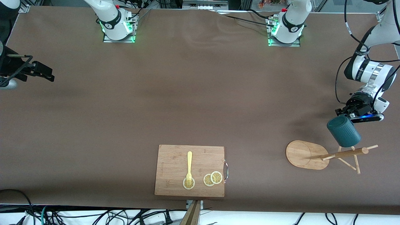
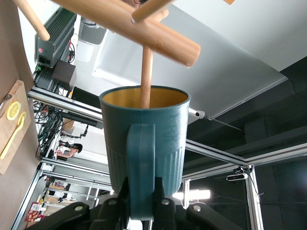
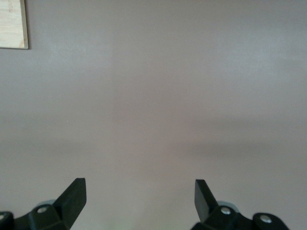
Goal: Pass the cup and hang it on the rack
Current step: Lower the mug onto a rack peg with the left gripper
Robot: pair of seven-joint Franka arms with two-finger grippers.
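Note:
My left gripper is moving the cup toward the rack's post [image 1: 351,152], and the thin peg reaches into the cup's yellow opening [image 2: 127,98]. It should keep going that way until the peg carries the cup.
The dark teal ribbed cup [image 1: 343,131] hangs in the air, tilted, over the pegs of the light wooden rack [image 1: 307,155], which stands near the left arm's end of the table. My left gripper [image 1: 344,115] is shut on the cup's handle [image 2: 141,163]. In the left wrist view, the gripper [image 2: 141,186] pinches the handle from both sides. One thin peg [image 2: 147,76] reaches into the cup's yellow mouth [image 2: 144,97], under the top of the post [image 2: 158,38]. My right gripper [image 1: 47,75] waits open and empty above the table at the right arm's end; it also shows in the right wrist view [image 3: 139,196].
A bamboo cutting board [image 1: 175,156] lies near the front camera's edge, mid-table, with a yellow fork [image 1: 189,167] and lemon slices [image 1: 213,178] on it. Its corner shows in the right wrist view [image 3: 12,24]. Brown cloth covers the table.

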